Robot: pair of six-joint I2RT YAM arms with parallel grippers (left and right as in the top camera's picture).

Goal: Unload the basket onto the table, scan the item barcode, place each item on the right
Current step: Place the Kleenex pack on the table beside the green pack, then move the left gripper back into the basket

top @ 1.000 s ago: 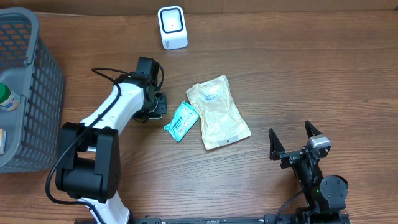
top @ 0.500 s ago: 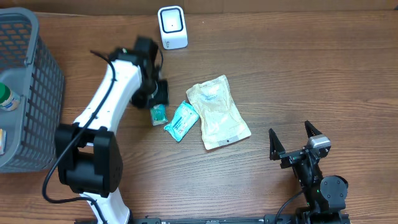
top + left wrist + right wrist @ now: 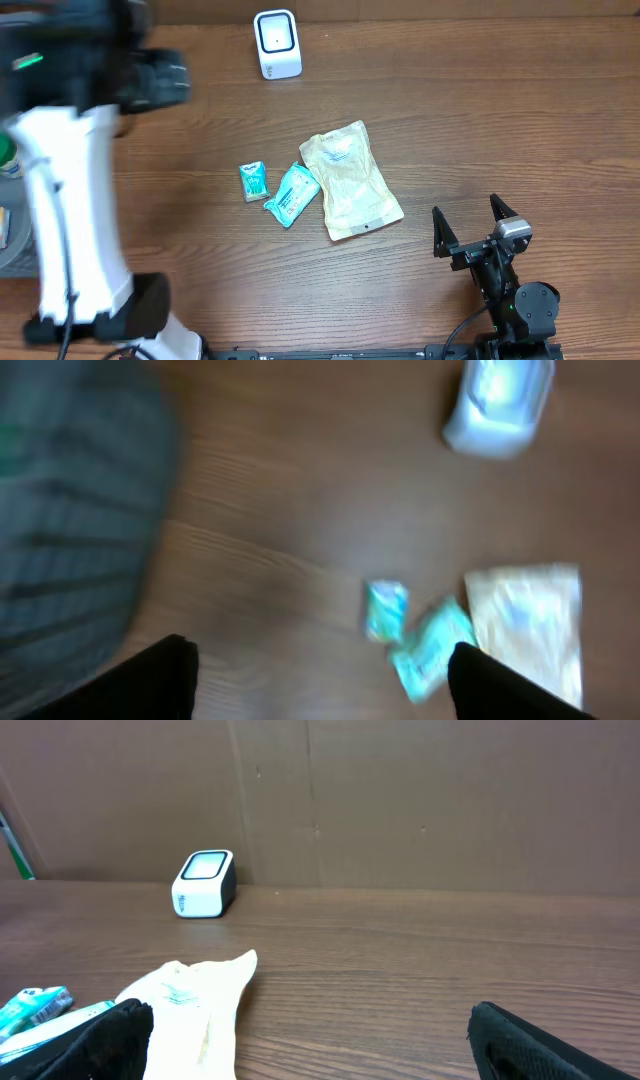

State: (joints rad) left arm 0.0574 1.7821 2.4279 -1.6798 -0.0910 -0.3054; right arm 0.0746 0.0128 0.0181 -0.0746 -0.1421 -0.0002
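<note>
The packet in the grey mesh basket [image 3: 4,228] is clear of the green-capped bottle [image 3: 9,156], so my left gripper keeps going there until it takes hold of the packet.
The white barcode scanner [image 3: 277,43] stands at the back of the table, its window facing up. A small teal packet [image 3: 254,181] lies flat on the wood. Just right of it are a larger teal packet [image 3: 293,194] and a cream pouch [image 3: 350,180]. My left gripper [image 3: 325,685] is open and empty, lifted high and blurred. In its wrist view the small teal packet [image 3: 385,610] and the scanner [image 3: 498,405] lie far below. My right gripper [image 3: 467,212] stands open at the front right, apart from the pouch [image 3: 190,1005].
A grey mesh basket [image 3: 70,510] holding a green-capped bottle [image 3: 5,150] stands at the left edge, largely hidden under my raised left arm [image 3: 70,200]. A cardboard wall [image 3: 400,800] runs behind the scanner.
My left gripper has opened, leaving the small teal packet on the table left of the larger one. The left arm has risen and swung toward the back left, over the basket. The right arm has not moved.
</note>
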